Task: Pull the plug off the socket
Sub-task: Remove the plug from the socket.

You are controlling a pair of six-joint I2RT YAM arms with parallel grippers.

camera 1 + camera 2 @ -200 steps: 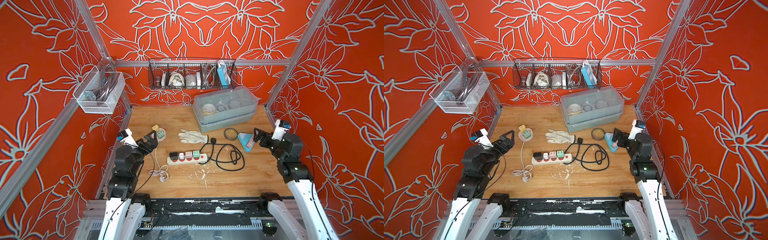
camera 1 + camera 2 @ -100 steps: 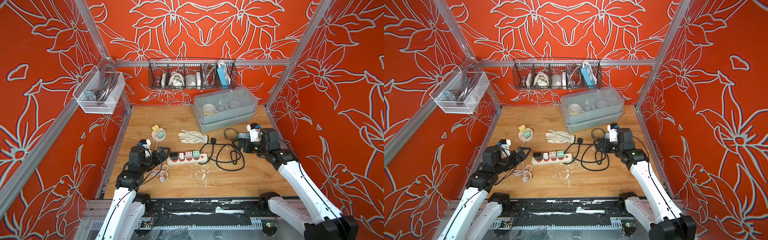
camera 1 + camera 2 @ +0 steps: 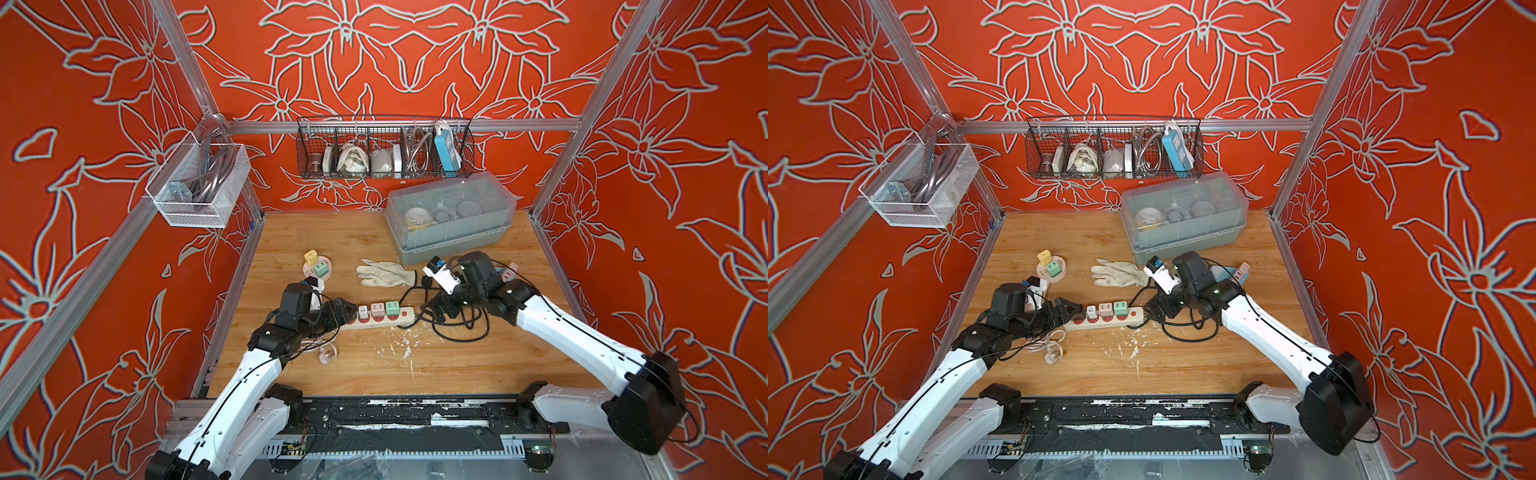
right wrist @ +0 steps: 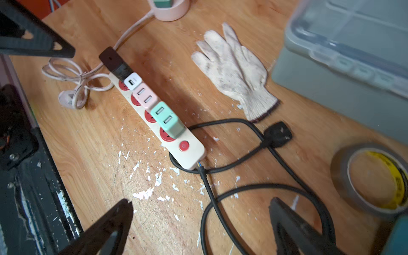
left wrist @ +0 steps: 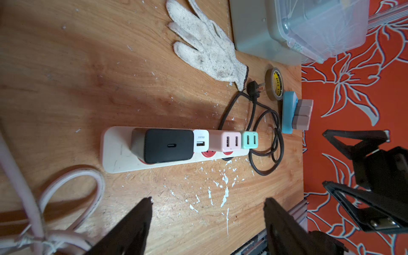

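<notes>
My left gripper needs to hold the power strip's front edge (image 3: 1093, 327) steady before my right gripper pulls the green plug, because the cream power strip lies unheld under the green plug (image 3: 1121, 308).
A cream power strip socket (image 3: 380, 319) (image 5: 119, 154) with red outlets lies mid-table. Plugged into it in a row are a black plug (image 5: 169, 145), a white plug (image 5: 201, 141), a pink plug (image 5: 227, 141) and a green plug (image 5: 249, 139). My left gripper (image 3: 349, 311) (image 5: 207, 201) hovers at the strip's left end, open and empty, and hides the black plug in both top views. My right gripper (image 3: 436, 309) (image 4: 201, 203) hangs open at the strip's switch end, over the black cable (image 4: 212, 198).
A white work glove (image 3: 386, 274) and a grey lidded box (image 3: 451, 220) lie behind the strip. A round pink socket (image 3: 318, 266) stands at the back left, its pink cord (image 3: 324, 349) coiled near my left arm. A tape roll (image 4: 373, 178) and a blue block (image 5: 288, 112) sit right.
Both arms have swung in from the table's sides to the two ends of the power strip. The left jaws have narrowed somewhat.
</notes>
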